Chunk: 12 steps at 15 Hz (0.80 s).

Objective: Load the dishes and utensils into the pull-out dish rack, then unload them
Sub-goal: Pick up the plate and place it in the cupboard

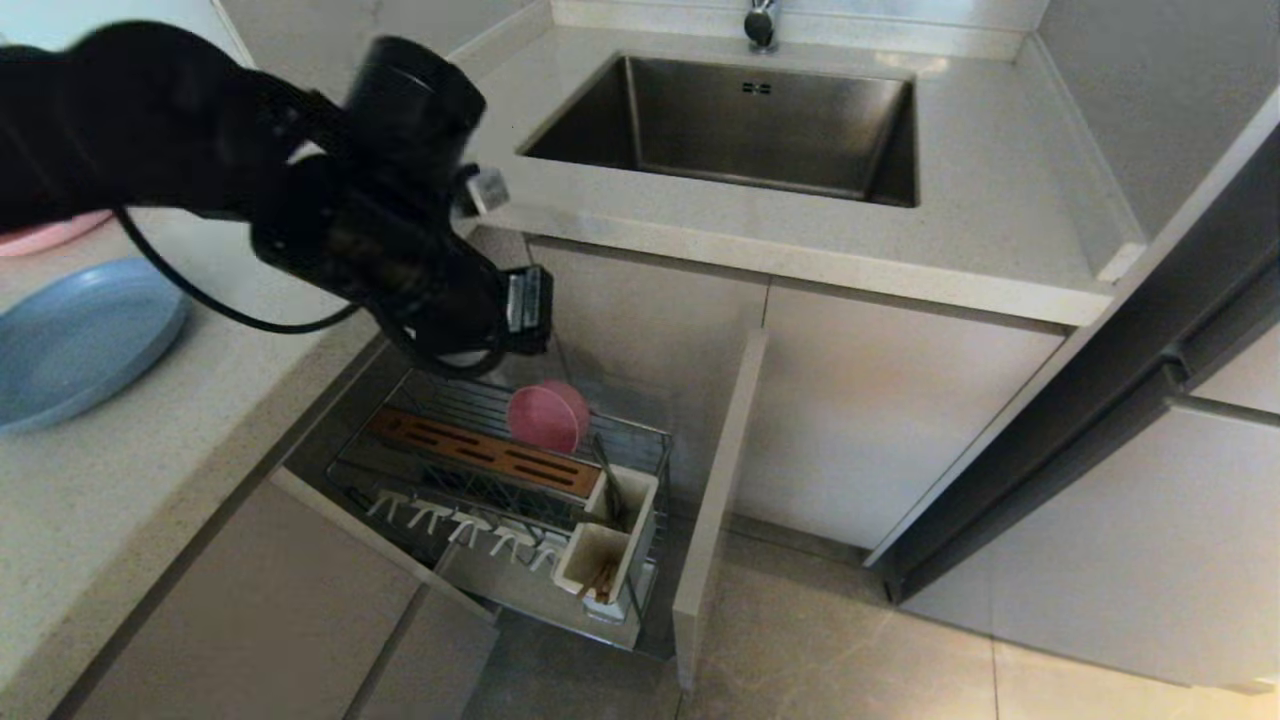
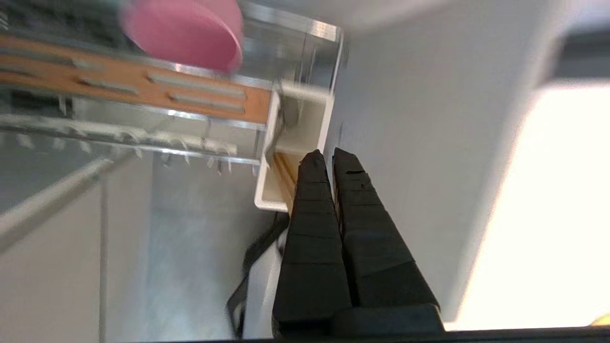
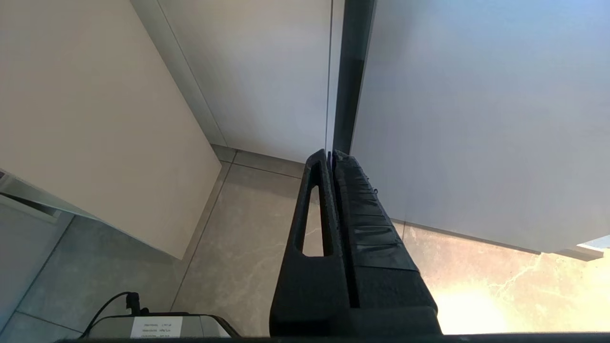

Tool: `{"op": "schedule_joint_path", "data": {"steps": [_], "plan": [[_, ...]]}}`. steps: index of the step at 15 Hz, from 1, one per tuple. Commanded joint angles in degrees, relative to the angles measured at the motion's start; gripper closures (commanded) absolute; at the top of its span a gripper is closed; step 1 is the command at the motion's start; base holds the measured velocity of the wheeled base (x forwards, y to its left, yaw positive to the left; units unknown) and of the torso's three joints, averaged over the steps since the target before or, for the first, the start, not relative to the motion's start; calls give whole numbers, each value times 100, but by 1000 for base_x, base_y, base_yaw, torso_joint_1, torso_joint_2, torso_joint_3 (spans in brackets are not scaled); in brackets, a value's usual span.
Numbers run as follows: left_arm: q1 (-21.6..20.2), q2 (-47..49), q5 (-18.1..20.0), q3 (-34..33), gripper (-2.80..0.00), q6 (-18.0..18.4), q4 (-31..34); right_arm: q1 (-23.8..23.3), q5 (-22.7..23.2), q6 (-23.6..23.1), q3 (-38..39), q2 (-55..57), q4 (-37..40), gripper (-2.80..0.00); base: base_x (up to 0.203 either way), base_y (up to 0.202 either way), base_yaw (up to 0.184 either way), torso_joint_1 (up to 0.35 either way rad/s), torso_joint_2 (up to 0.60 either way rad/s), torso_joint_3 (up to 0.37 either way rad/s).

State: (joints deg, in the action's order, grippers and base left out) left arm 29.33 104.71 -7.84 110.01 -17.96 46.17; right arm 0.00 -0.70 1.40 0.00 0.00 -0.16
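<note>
The rack's white plate pegs [image 1: 468, 527] are empty for the blue plate, so my left gripper should keep going toward the blue plate's rim [image 1: 180, 314] and open with its fingers on both sides of it.
The pull-out dish rack [image 1: 640, 440] stands drawn out below the counter. A pink bowl [image 1: 547, 417] rests on edge at its back, behind the brown wooden strip [image 1: 480, 452]. In the white utensil box [image 1: 640, 545], light-wood chopsticks [image 1: 600, 580] lie in the near compartment and a silver spoon [image 1: 607, 480] leans in the far one. The blue plate [image 1: 80, 340] lies on the counter at the left. My left arm [image 1: 380, 240] hangs above the rack. Its gripper [image 2: 329, 153] is shut and empty, above the box [image 2: 305, 124] and chopsticks [image 2: 283, 176]. My right gripper [image 3: 330, 153] is shut, pointing at the floor.
The steel sink [image 1: 740, 130] is set in the counter behind the rack. A pink plate's edge [image 1: 50, 235] shows beyond the blue plate. The rack's beige front panel [image 1: 720, 500] juts toward the tiled floor [image 1: 850, 640]. White plate prongs [image 1: 460, 525] line the rack's near side.
</note>
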Motion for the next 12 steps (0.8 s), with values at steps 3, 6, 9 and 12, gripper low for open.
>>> {"op": "schedule_joint_path", "data": {"steps": [3,6,9,12], "plan": [[-265,-1215,-19,10,0,-59,0,0,0,0,0,0,-2,0,0,0,0,0,0,0],[-792,-1740,-48,28,0,-62,-24,0,0,0,0,9,-2,0,0,0,0,0,0,0],[-1562,-1954,-81,70,0,-59,-31,0,0,0,0,1,-2,0,0,0,0,0,0,0],[-2529,-1905,-117,92,0,-55,-356,0,0,0,0,0,-2,0,0,0,0,0,0,0]]}}
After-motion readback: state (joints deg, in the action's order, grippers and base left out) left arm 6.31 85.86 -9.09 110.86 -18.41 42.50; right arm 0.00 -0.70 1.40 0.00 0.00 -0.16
